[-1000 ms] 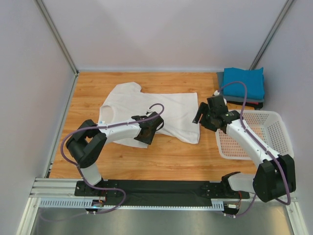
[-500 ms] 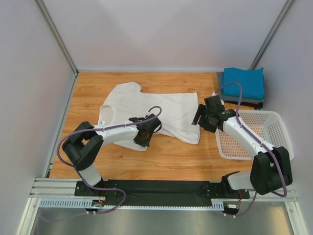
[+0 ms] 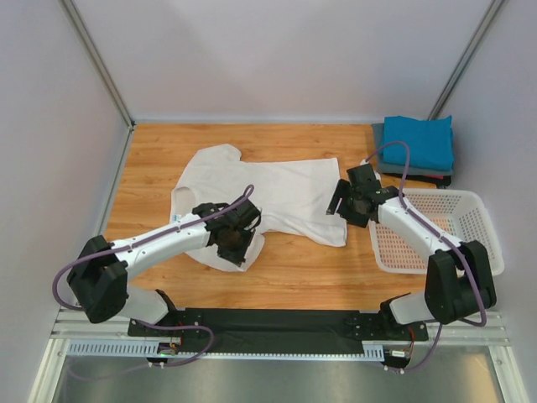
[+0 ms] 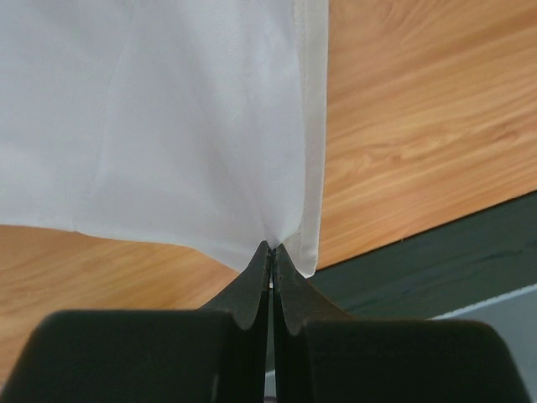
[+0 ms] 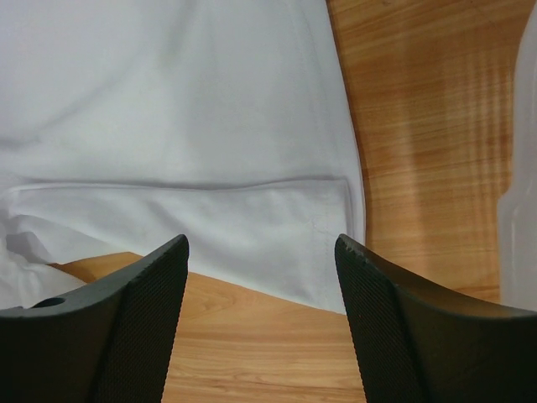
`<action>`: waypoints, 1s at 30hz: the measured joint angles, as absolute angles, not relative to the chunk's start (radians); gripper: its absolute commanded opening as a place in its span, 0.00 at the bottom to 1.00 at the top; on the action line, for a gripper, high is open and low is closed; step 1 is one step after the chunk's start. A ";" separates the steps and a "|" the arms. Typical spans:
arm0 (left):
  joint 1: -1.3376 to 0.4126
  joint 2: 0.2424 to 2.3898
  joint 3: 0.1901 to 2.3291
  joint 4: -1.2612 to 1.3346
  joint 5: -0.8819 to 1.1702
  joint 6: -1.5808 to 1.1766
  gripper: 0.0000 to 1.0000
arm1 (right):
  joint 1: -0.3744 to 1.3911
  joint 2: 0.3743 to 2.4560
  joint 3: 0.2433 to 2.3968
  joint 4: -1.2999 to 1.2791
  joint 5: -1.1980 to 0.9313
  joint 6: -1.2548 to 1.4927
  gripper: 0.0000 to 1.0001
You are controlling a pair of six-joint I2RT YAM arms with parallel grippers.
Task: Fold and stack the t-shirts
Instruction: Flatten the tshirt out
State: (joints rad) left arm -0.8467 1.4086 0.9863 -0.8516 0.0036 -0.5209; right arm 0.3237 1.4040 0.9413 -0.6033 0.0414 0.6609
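Observation:
My left gripper is pinching the white sleeve's hem corner (image 3: 243, 267), and the wood ahead is open. I should now pull toward the black base rail (image 3: 239, 323) until the sleeve lies straight.
The white t-shirt (image 3: 281, 191) lies spread on the wooden table, neck to the left. My left gripper (image 3: 232, 243) sits at the shirt's near edge, shut on a pinch of its white cloth (image 4: 277, 227) beside a hemmed edge. My right gripper (image 3: 339, 201) hovers open over the shirt's right hem corner (image 5: 327, 252), touching nothing; wood shows between its fingertips (image 5: 172, 252). A folded teal t-shirt (image 3: 419, 141) rests on a folded dark grey one (image 3: 438, 178) at the back right.
A white mesh basket (image 3: 470, 220) stands at the right, close beside my right arm; its wall shows at the edge of the right wrist view (image 5: 520, 210). Grey walls enclose the table. The black base rail (image 3: 268, 323) runs along the near edge.
My left gripper went from open to shut on the white shirt's near edge and slid left and nearer. My right gripper crept slightly left toward the hem.

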 measured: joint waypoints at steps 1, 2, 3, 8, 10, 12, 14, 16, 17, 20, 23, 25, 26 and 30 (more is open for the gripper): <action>-0.847 1.396 0.970 -0.862 0.017 -0.527 0.00 | 0.324 1.409 0.937 -0.593 0.036 0.665 0.72; -0.850 1.381 0.947 -0.878 0.033 -0.537 0.00 | 0.324 1.414 0.931 -0.582 0.033 0.667 0.72; -0.852 1.368 0.931 -0.890 0.044 -0.542 0.00 | 0.324 1.420 0.927 -0.576 0.029 0.670 0.72; -0.883 1.293 0.879 -0.948 0.088 -0.560 0.00 | 0.324 1.464 0.918 -0.554 -0.004 0.685 0.72; -0.891 1.271 0.874 -0.968 0.103 -0.563 0.00 | 0.324 1.479 0.918 -0.548 -0.013 0.688 0.72; -0.897 1.262 0.871 -0.988 0.116 -0.565 0.00 | 0.324 1.488 0.918 -0.542 -0.018 0.688 0.73; -0.900 1.262 0.871 -0.997 0.127 -0.569 0.00 | 0.324 1.496 0.919 -0.541 -0.021 0.690 0.73; -0.905 1.260 0.871 -1.005 0.140 -0.573 0.00 | 0.324 1.501 0.923 -0.541 -0.020 0.691 0.73; -0.907 1.258 0.871 -1.011 0.144 -0.575 0.00 | 0.324 1.502 0.925 -0.541 -0.020 0.691 0.73; -0.910 1.238 0.871 -1.039 0.146 -0.577 0.00 | 0.324 1.504 0.935 -0.542 -0.019 0.690 0.74; -0.909 1.209 0.871 -1.084 0.126 -0.582 0.00 | 0.324 1.520 0.962 -0.542 -0.014 0.690 0.74; -0.910 1.201 0.871 -1.110 0.123 -0.587 0.00 | 0.324 1.547 0.989 -0.539 -0.007 0.689 0.73; -0.910 1.201 0.871 -1.119 0.123 -0.590 0.00 | 0.324 1.564 1.006 -0.537 -0.004 0.689 0.73; -0.910 1.188 0.868 -1.137 0.118 -0.604 0.20 | 0.324 1.625 1.064 -0.521 -0.001 0.690 0.73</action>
State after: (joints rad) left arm -0.9096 1.1877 0.8684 -1.1374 0.1177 -0.6041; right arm 0.3244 1.6245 1.0641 -0.5205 -0.0010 0.6903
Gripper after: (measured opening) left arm 0.049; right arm 0.735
